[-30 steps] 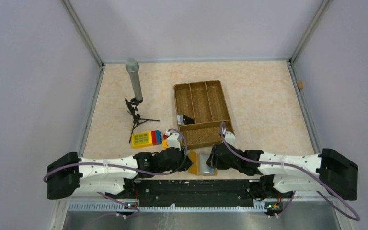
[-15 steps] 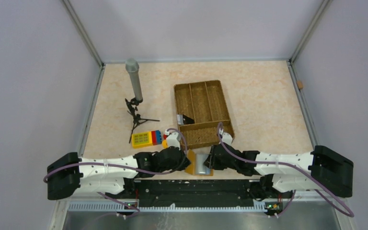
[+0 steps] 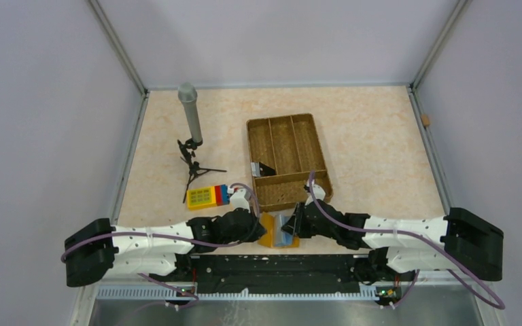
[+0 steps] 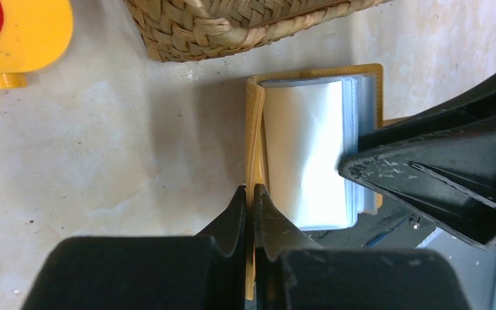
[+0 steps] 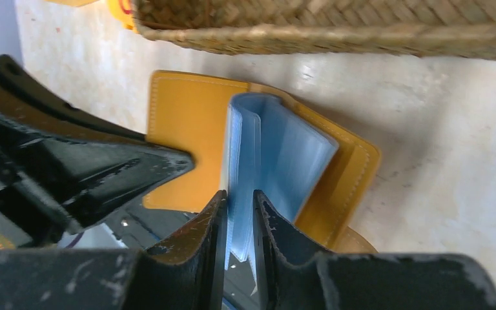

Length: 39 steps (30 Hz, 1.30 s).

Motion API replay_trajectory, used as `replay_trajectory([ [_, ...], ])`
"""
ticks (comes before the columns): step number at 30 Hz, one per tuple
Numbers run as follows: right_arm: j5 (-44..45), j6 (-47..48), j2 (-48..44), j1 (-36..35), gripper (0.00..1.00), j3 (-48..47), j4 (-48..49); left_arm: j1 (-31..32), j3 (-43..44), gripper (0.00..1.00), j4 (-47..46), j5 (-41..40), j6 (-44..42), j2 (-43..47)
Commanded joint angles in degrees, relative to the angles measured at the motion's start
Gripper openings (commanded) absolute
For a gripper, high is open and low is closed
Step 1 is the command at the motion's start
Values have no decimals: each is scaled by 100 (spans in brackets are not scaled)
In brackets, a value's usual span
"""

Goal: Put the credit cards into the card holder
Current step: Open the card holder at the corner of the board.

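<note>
My left gripper pinches only the orange cover flap [image 3: 266, 228] while my right gripper holds the blue sleeves [image 3: 283, 238]. I should open my left gripper and take both together with it.
The card holder [image 3: 276, 229] lies open at the table's near edge, tan-orange outside with light blue clear sleeves inside. My left gripper [image 4: 252, 194] is shut on its orange cover flap [image 4: 253, 129]. My right gripper [image 5: 239, 200] is shut on a bunch of the blue sleeves [image 5: 278, 155], holding them up from the orange cover [image 5: 187, 129]. In the top view both grippers meet at the holder, left [image 3: 257, 227] and right [image 3: 295, 224]. I see no loose credit cards.
A woven brown divided tray [image 3: 289, 161] stands just behind the holder, holding a small dark object [image 3: 264, 168]. A yellow and coloured toy block [image 3: 209, 195] lies at the left, with a small tripod and grey cylinder [image 3: 190, 129] farther back. Grey walls enclose the table.
My right gripper has moved left toward the left gripper, drawing the blue sleeves with it. The card holder now looks narrower and shifted left. The left arm has barely moved.
</note>
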<state>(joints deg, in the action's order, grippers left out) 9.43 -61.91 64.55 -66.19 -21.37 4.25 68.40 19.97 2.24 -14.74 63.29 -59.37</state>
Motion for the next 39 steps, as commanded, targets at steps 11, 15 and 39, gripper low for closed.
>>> replay_trajectory([
  [11,-588,346,1121,6,35,-355,1608,-296,-494,0,-675,303,188,250],
  [15,-624,400,1228,-4,42,-307,1866,-390,-645,0,-807,366,255,262],
  [39,-454,507,1187,-87,48,-289,2088,-743,-1168,36,-301,360,292,1445],
])
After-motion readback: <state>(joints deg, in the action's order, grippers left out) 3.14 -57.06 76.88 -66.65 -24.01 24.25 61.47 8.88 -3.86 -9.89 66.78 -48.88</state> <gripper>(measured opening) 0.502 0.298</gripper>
